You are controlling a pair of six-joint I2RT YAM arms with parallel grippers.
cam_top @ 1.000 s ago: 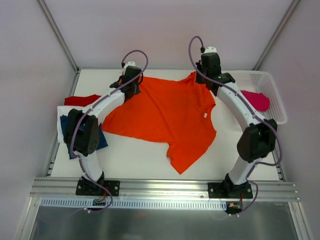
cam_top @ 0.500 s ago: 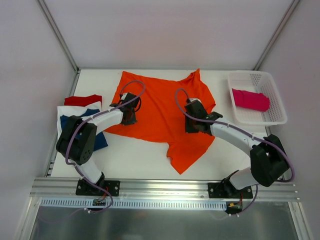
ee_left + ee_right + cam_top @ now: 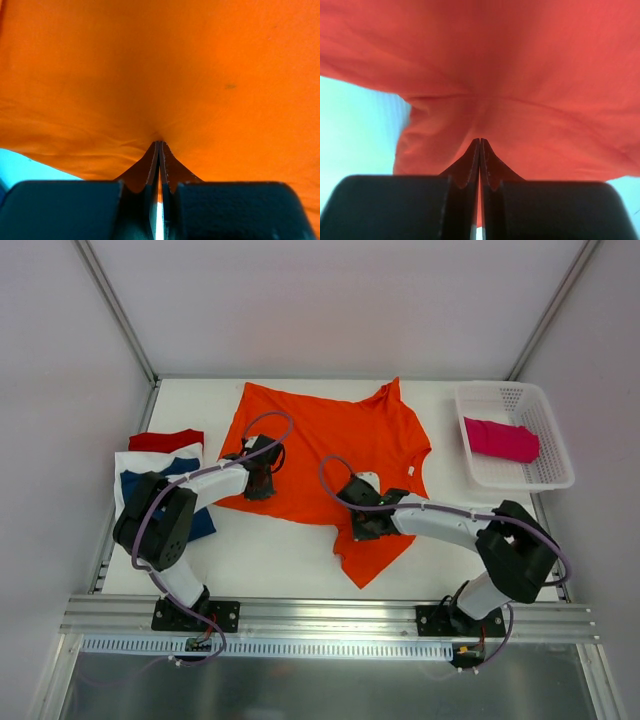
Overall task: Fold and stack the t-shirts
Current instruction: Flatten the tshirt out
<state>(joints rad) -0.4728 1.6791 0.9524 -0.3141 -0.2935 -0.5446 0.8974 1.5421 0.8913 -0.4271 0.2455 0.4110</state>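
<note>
My right gripper should keep pulling until the sleeve reaches the near rail (image 3: 372, 612), because it is shut at the lower sleeve (image 3: 372, 562) and open table leads to that rail.
A bright orange t-shirt (image 3: 320, 435) lies spread flat in the middle of the table, collar toward the right. My left gripper (image 3: 258, 484) is shut, its tips resting on the shirt's near-left part; the cloth (image 3: 200, 75) creases toward the tips (image 3: 159, 142). My right gripper (image 3: 362, 524) is also shut, low over the shirt near its lower sleeve, tips (image 3: 479, 140) just above the cloth (image 3: 545, 75). I see no fold of cloth between either pair of jaws. A navy t-shirt (image 3: 201, 522), a white one (image 3: 133, 462) and a red one (image 3: 165, 439) lie piled at the left.
A white mesh basket (image 3: 500, 393) stands at the right edge with a magenta t-shirt (image 3: 500, 438) inside. Metal frame rails run along both sides and the near edge. Bare table shows in front of the orange shirt.
Both arms drew back from the shirt's far edge toward me across the cloth. The left jaws went from open to shut. The shirt stays spread, its far edge now uncovered.
</note>
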